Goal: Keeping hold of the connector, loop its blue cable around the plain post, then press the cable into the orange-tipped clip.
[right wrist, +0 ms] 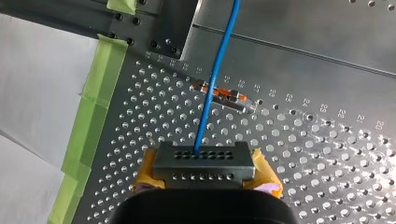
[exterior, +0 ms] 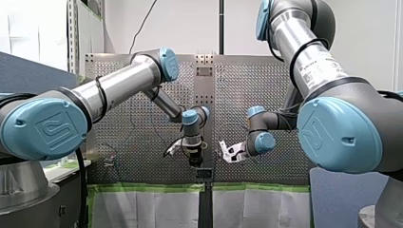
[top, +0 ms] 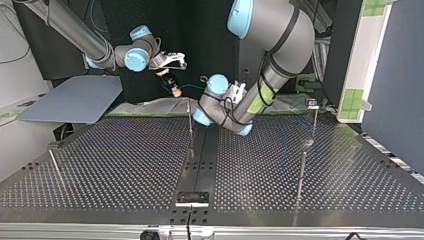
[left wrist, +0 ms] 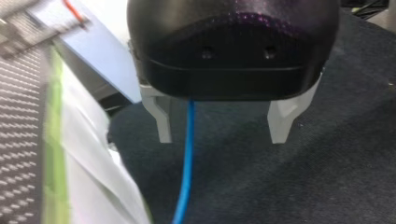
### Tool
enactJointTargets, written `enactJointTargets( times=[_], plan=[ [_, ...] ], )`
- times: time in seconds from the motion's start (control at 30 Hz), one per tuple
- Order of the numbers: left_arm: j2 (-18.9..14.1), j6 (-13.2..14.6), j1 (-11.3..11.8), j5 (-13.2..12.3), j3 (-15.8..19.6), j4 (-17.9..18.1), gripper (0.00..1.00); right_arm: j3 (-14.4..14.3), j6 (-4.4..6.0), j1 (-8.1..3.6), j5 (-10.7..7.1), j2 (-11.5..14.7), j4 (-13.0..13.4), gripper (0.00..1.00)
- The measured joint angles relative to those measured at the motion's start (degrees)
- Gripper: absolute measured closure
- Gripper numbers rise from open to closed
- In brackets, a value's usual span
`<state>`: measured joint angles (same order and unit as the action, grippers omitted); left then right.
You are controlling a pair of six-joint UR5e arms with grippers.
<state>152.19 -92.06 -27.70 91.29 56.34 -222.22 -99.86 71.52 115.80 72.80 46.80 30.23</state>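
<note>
I expect the blue cable (right wrist: 205,110) to bend into a rounded curve as I carry it, because it leaves the grey connector in a smooth, shallow bow (right wrist: 223,51).
In the right wrist view my right gripper (right wrist: 204,179) is shut, its yellow pads (right wrist: 145,175) clamped on the grey connector (right wrist: 204,162). The blue cable (right wrist: 215,79) runs from the connector away from the gripper and passes over the orange-tipped clip (right wrist: 223,96) on the perforated plate. In the left wrist view my left gripper (left wrist: 223,133) is open. The blue cable (left wrist: 187,163) hangs loose between its pale fingers (left wrist: 162,120), nearer one of them. In the top view my right gripper (top: 172,75) is raised behind the table's far edge. A thin post (top: 190,122) stands close in front of it.
More thin posts (top: 301,172) stand on the perforated table (top: 125,165), one (top: 55,167) at the top view's left and one (top: 314,117) at its far right. Green-taped white sheeting (exterior: 152,204) hangs below the table's edge. A grey board (top: 70,100) lies at the top view's left.
</note>
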Motion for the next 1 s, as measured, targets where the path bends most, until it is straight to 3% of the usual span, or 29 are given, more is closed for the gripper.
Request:
enactJointTargets(
  times=[0.6, 1.0],
  plan=[
    [9.28, -0.61, -0.2, 1.1, -0.82, 4.46, 0.0, 0.21, 0.02, 0.0, 0.38, 0.0, 0.2, 1.0],
    [10.42, -0.8, 0.17, 1.12, 0.37, 8.0, 0.0, 0.23, 0.0, 0.17, 0.42, -0.01, 0.06, 1.0]
  ],
)
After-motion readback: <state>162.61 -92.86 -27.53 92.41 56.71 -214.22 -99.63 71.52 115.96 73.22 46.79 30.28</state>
